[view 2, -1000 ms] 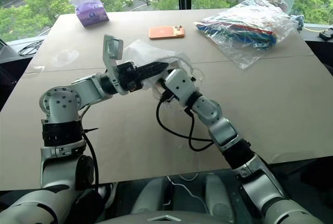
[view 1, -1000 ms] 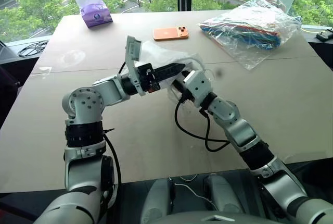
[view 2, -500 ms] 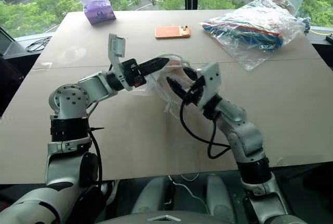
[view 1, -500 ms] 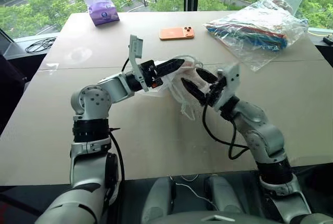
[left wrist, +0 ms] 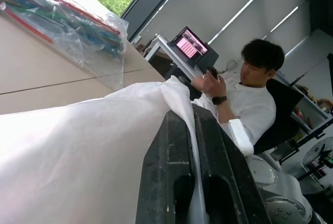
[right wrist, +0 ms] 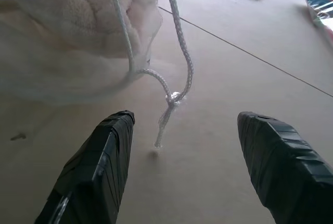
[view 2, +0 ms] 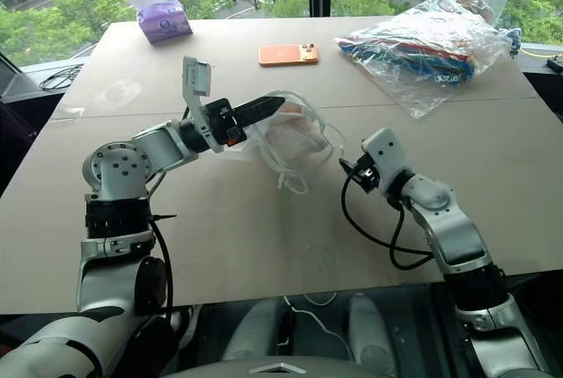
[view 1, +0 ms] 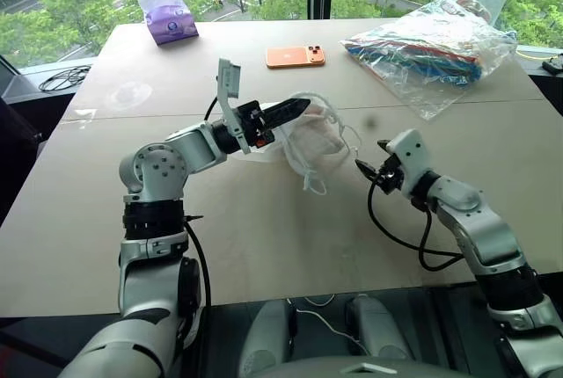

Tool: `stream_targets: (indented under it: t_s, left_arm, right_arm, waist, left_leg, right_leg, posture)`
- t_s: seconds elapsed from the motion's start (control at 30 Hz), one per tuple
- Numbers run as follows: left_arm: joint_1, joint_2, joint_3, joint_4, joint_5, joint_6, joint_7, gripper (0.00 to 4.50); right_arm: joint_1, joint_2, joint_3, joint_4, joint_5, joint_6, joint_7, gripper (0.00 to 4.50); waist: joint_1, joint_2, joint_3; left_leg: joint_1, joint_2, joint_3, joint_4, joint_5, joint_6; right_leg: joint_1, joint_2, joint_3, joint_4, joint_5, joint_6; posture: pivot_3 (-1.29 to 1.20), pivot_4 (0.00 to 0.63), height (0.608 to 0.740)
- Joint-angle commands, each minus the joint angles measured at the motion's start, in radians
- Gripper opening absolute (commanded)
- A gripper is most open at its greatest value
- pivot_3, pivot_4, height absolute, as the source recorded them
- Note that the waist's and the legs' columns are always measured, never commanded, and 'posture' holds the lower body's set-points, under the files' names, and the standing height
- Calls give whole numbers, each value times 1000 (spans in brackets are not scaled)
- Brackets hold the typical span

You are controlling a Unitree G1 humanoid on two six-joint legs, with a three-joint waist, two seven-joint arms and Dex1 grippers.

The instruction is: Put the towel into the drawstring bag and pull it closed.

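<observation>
The cord's knotted end hangs past the right gripper's open fingers, so the robot should move that gripper in and close it at the knot while the left gripper holds the bag.
The drawstring bag, thin white sheer cloth, hangs just above the middle of the table. My left gripper is shut on its upper edge, and in the left wrist view the fabric is pinched between the black fingers. The towel, off-white and fluffy, sits inside the bag and shows through the cloth. White cords with a knot dangle from the bag's mouth. My right gripper is open, low over the table to the right of the bag, holding nothing.
An orange phone lies behind the bag. A purple tissue pack is at the far left, and a big clear plastic bag of colourful items at the far right. A person sits to the right of the table.
My right gripper has drawn back out of the bag, swung right and down, and opened wider. The towel stays inside. The left gripper keeps holding the bag up.
</observation>
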Motion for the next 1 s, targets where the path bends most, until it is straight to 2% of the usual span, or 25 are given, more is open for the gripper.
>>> stream_targets:
  t_s: [0.03,0.2,0.23,0.33,0.47,0.5,0.73,0.83,0.9,1.0]
  left_arm:
    - [-15,12,8,-26,-12,-6,-18,0]
    - [-6,20,5,-38,-10,3,-23,0]
    - [-6,21,4,-38,-9,5,-24,0]
    - [-4,27,-4,-38,-1,3,-26,0]
    - [2,39,-7,-39,-1,8,-30,0]
    - [3,42,-8,-38,0,9,-32,0]
    - [-6,60,-12,-16,15,4,-49,0]
    - [-10,63,-14,-12,22,4,-57,0]
    - [-11,64,-19,-12,24,4,-62,0]
    - [-13,65,-26,-9,27,2,-67,0]
  right_arm:
    - [-57,53,-59,40,25,-51,-9,3360]
    - [-110,132,-89,145,33,-109,-12,3360]
    - [-121,148,-101,167,33,-123,-21,3130]
    - [-144,172,-140,215,32,-164,-44,2103]
    - [-128,195,-190,175,66,-185,-50,159]
    - [-118,197,-197,155,76,-182,-45,73]
    - [0,108,-145,21,47,-126,40,73]
    - [51,17,-91,-36,24,-97,127,829]
    - [44,10,-86,-42,26,-80,129,1743]
    - [4,38,-78,-5,21,-74,120,1743]
  waist:
    - [3,0,0]
    - [6,0,0]
    - [6,0,0]
    - [5,0,0]
    - [5,0,0]
    - [5,0,0]
    - [6,0,0]
    - [6,0,0]
    - [0,0,0]
    - [0,0,0]
  left_leg:
    - [0,0,0,0,0,0]
    - [0,1,-1,0,0,0]
    - [0,1,-1,0,0,0]
    - [0,1,-1,0,0,-1]
    - [-1,1,-1,0,0,-1]
    - [-1,1,-1,0,0,-1]
    - [0,1,-1,0,0,0]
    - [0,1,-1,0,0,0]
    - [0,0,-1,0,0,0]
    - [1,0,0,0,0,0]
  right_leg:
    - [0,0,0,0,0,0]
    - [0,0,-1,0,0,0]
    - [0,-1,-1,0,0,0]
    - [0,-1,0,0,0,0]
    - [0,-1,-1,0,0,0]
    - [0,-1,-1,0,0,0]
    - [0,-1,-1,0,0,0]
    - [0,-1,-1,0,0,0]
    - [0,-1,-1,0,0,0]
    - [0,0,0,2,0,0]
  posture:
    - [0,150,740]
    - [0,150,740]
    - [0,150,740]
    - [0,150,740]
    - [0,150,740]
    - [0,150,740]
    - [0,150,740]
    - [0,150,740]
    - [0,150,740]
    - [0,150,740]
